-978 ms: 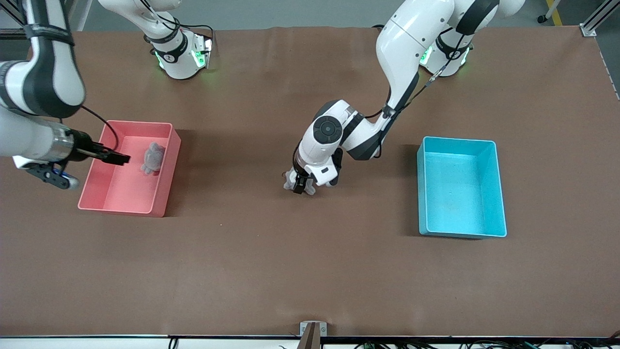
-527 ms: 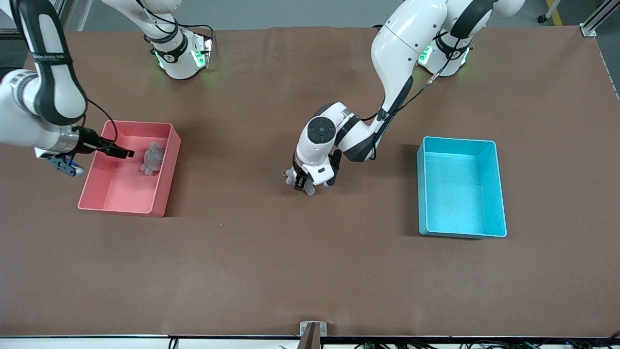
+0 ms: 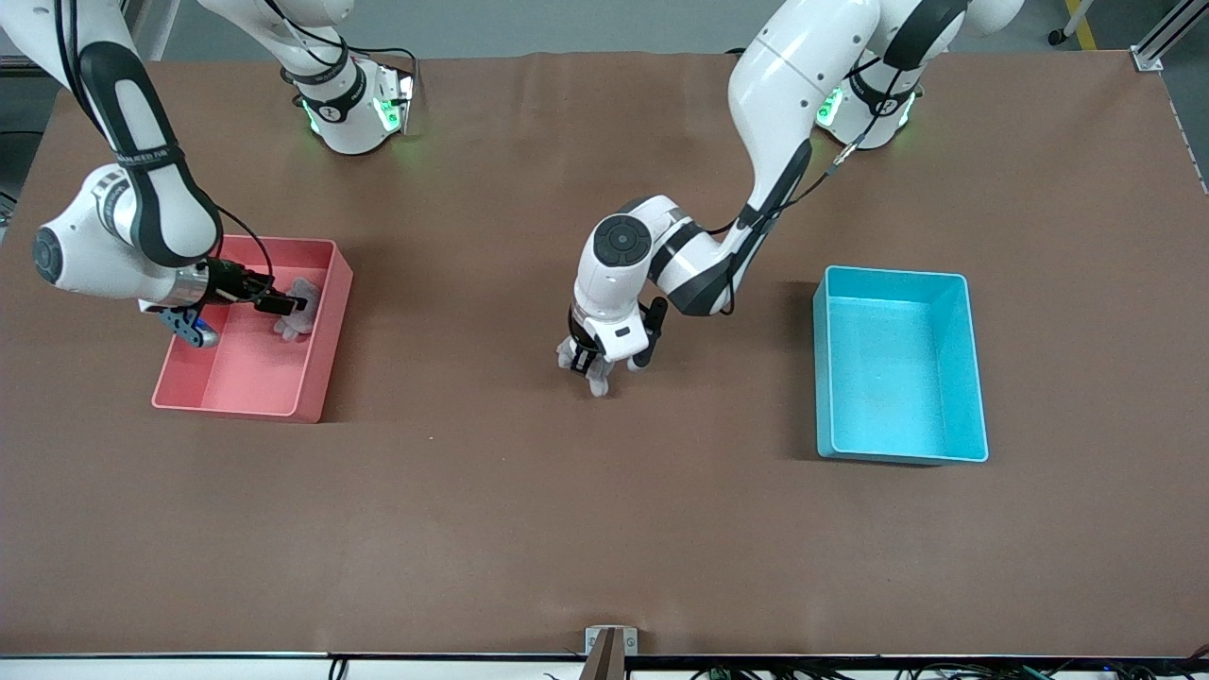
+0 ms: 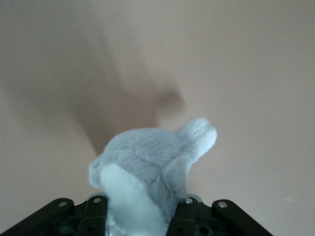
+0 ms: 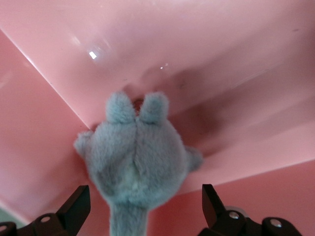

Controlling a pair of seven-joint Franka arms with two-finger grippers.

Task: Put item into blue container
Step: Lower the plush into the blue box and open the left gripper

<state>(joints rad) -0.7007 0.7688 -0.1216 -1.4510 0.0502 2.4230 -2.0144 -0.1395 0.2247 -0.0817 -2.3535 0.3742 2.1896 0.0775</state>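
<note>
My right gripper should set the grey plush toy in the pink-red bin (image 3: 299, 313) down midway (image 3: 546, 365) for my left gripper, because that toy lies far from the blue container.
A grey plush toy (image 3: 596, 382) (image 4: 147, 167) is held low over the middle of the table, with my left gripper (image 3: 587, 363) (image 4: 141, 210) shut on it. The blue container (image 3: 973, 378) stands empty toward the left arm's end of the table, well apart from that gripper. A second grey plush toy (image 3: 303, 289) (image 5: 135, 160) lies in the pink-red bin (image 3: 316, 378) (image 5: 231, 69) toward the right arm's end. My right gripper (image 3: 286, 305) (image 5: 145, 205) is down inside that bin, open, with one finger on each side of the toy.
Bare brown table runs between the two bins and along the edge nearest the front camera. The pink-red bin's walls stand close around my right gripper. Both arm bases sit along the table's back edge.
My right gripper has travelled across the pink-red bin to the plush toy there and now straddles it. The left wrist has turned slightly with its toy still held.
</note>
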